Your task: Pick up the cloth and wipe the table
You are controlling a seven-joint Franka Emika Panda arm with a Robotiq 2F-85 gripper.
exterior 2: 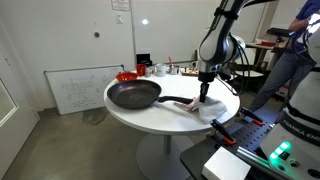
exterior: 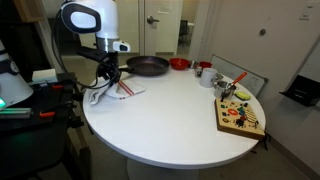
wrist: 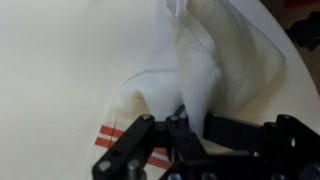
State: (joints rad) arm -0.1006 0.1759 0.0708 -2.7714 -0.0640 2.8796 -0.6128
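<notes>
The cloth is close up against the frying pan's handle point(exterior 2: 176, 99), so next my gripper goes back the other way and wipes over the open tabletop point(exterior: 137, 115) away from the pan.
The cloth point(wrist: 215, 50), white with thin red stripes at one end, lies bunched on the white round table point(exterior: 170, 115) near its edge on the robot's side. My gripper point(wrist: 185, 118) is shut on a raised fold of it, and the fabric rises in a peak between the black fingers point(wrist: 135, 135). In both exterior views the gripper point(exterior: 110, 77) point(exterior 2: 204, 96) points down onto the cloth point(exterior: 127, 89) point(exterior 2: 207, 109), which rests on the table point(exterior 2: 150, 120).
A black frying pan point(exterior: 148, 66) point(exterior 2: 133, 95) sits close beside the cloth, its handle pointing towards it. A red bowl point(exterior: 179, 64), cups and a colourful wooden board point(exterior: 240, 116) stand on the far side. A person point(exterior 2: 295, 50) stands beyond the arm.
</notes>
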